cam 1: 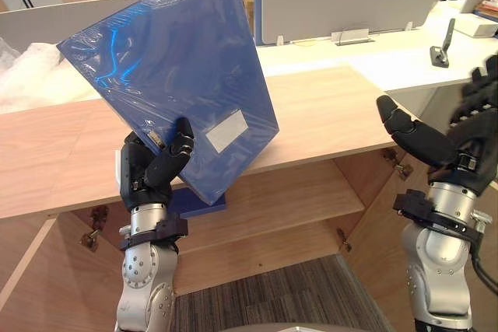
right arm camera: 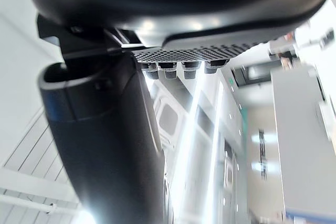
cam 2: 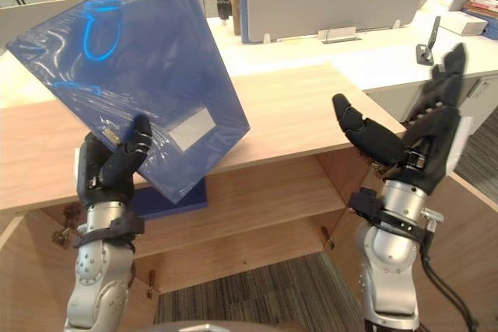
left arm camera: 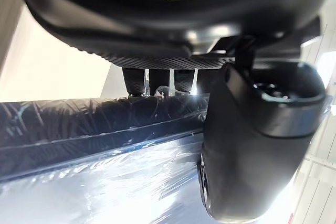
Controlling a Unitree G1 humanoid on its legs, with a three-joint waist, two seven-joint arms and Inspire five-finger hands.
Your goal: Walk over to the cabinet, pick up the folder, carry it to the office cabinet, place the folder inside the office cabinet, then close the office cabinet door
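I expect the blue folder (cam 1: 180, 68) to stay flat when I carry it by its edge, because the folder's top edge (cam 1: 146, 1) stays straight far above my left gripper.
A blue folder (cam 1: 175, 68) wrapped in shiny plastic, with a white label near its lower corner, is lifted and tilted above the wooden cabinet top (cam 1: 327, 118). My left hand (cam 1: 152, 169) is shut on its lower edge, thumb across the front and fingers behind it; the left wrist view shows the thumb (left arm camera: 252, 145) pressed on the folder (left arm camera: 94, 177). My right hand (cam 1: 455, 134) is raised at the right, open, fingers straight and holding nothing. The cabinet below stands open, with a shelf (cam 1: 288, 200) inside.
A second blue folder (cam 1: 198, 204) lies on the inner shelf behind my left arm. The open cabinet doors (cam 1: 393, 246) flank the opening left and right. White desks with grey partitions (cam 1: 350, 1) stand behind the cabinet. A person sits at the far back right.
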